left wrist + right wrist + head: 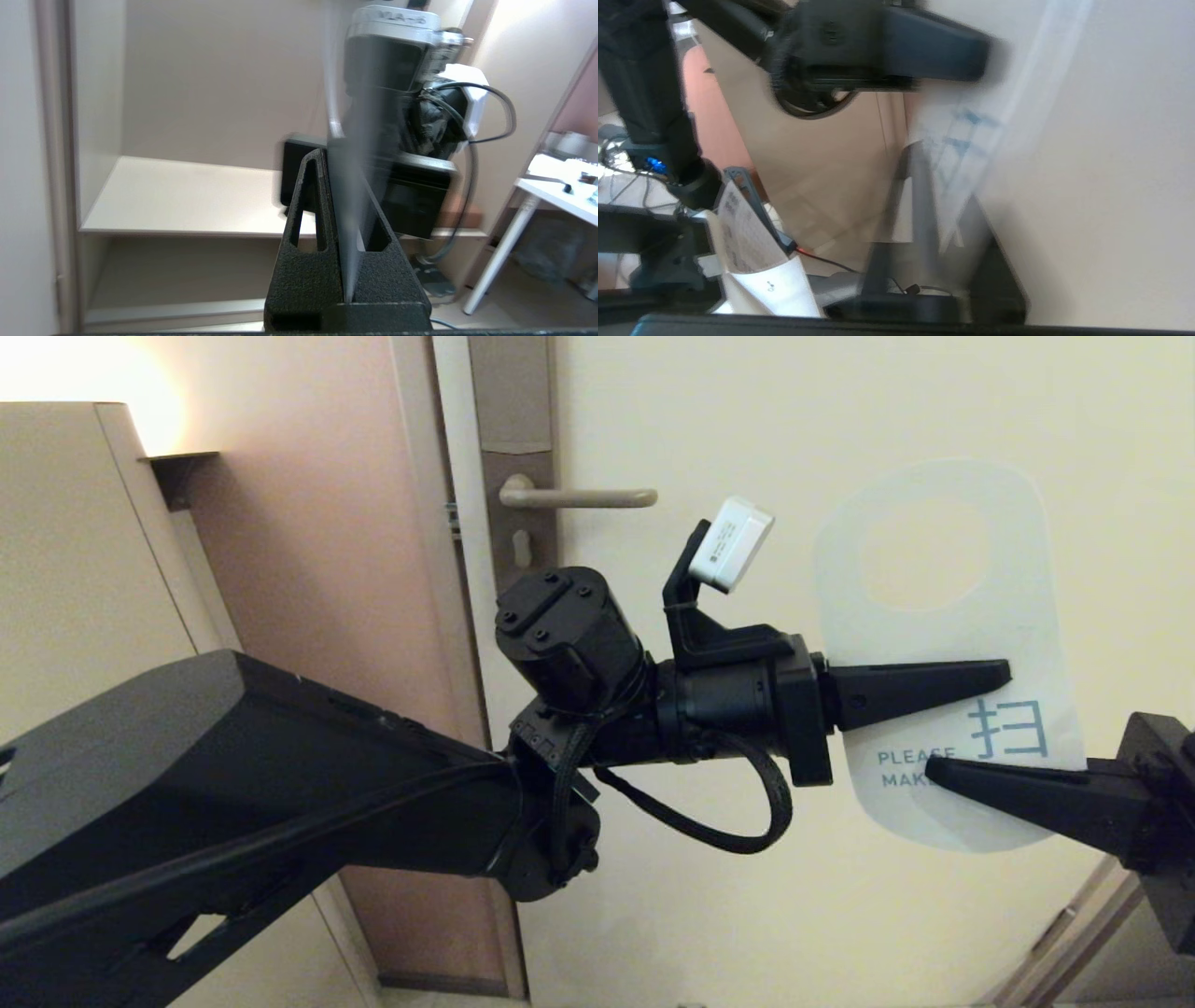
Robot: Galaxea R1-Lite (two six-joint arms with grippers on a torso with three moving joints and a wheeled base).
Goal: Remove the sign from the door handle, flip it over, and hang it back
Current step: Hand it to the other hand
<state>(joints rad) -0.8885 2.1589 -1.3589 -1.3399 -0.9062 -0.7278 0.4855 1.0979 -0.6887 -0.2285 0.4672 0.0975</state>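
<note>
The sign's lower end (963, 829) should be held by my right gripper while my left gripper backs away, because my left arm is between the sign and the door handle (583, 498).
The sign (1022, 616) hangs in the air in front of the door, to the right of the door handle (579, 497) and apart from it. Its white "PLEASE MAKE…" face is toward me and its oval hole is at the top. My left gripper (999, 674) reaches in from the left and is shut on the sign's middle. In the left wrist view (338, 163) the sign (355, 210) stands edge-on between the closed jaws. My right gripper (934, 767) comes from the right at the sign's lower end. In the right wrist view (945, 177) its jaws are nearly shut on the sign (971, 140).
The handle sits on a tall grey-brown lock plate (518, 448) at the door's left edge. A beige cabinet (75, 569) and a pink wall panel (308, 569) stand left of the door. My left arm (233, 775) crosses the lower left. A white table (551, 191) stands off to the side.
</note>
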